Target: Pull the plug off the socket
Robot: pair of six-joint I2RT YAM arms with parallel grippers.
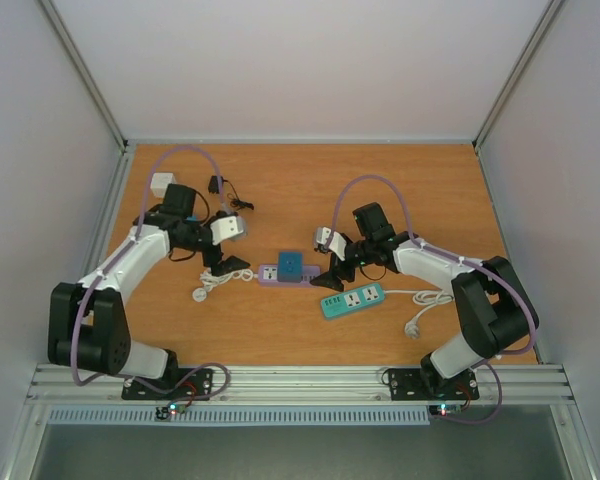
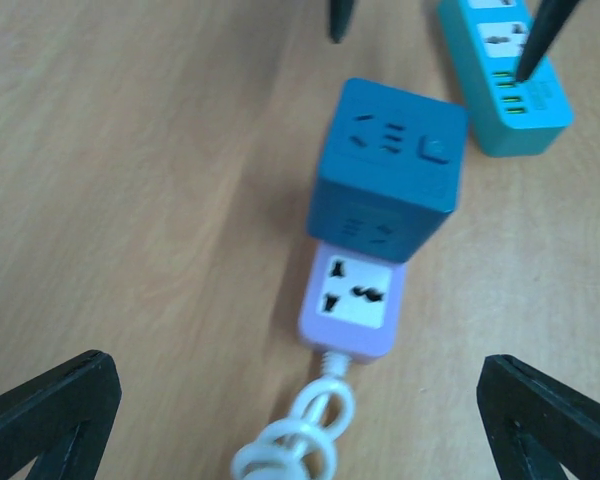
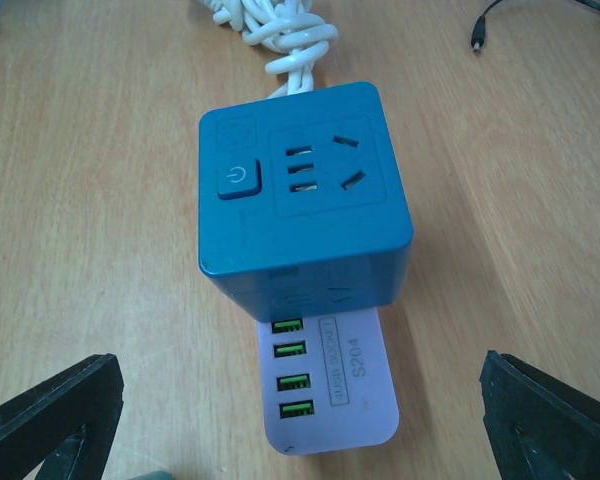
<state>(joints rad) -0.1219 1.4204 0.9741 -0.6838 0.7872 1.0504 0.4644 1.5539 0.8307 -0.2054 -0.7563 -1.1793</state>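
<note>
The blue plug is in the loose purple socket strip (image 3: 325, 308), so my right gripper should close and push the socket strip's USB end (image 3: 330, 385) down while my left gripper pulls the blue plug.
A blue cube plug (image 1: 289, 264) sits plugged into a short purple socket strip (image 1: 270, 275) in the middle of the wooden table. In the left wrist view the plug (image 2: 385, 165) covers the far part of the socket strip (image 2: 352, 300), whose coiled white cable (image 2: 300, 445) runs toward the camera. My left gripper (image 1: 232, 248) is open at the strip's cable end, its fingers apart from it on both sides. My right gripper (image 1: 328, 260) is open at the opposite end, straddling the USB end of the socket strip (image 3: 330, 395) just short of the plug (image 3: 300, 200). Neither gripper touches anything.
A teal power strip (image 1: 352, 299) lies just right of the purple one, under my right arm, with its white cable and plug (image 1: 415, 325) trailing right. A white adapter (image 1: 161, 184) and a black adapter with cable (image 1: 220, 188) lie at the back left.
</note>
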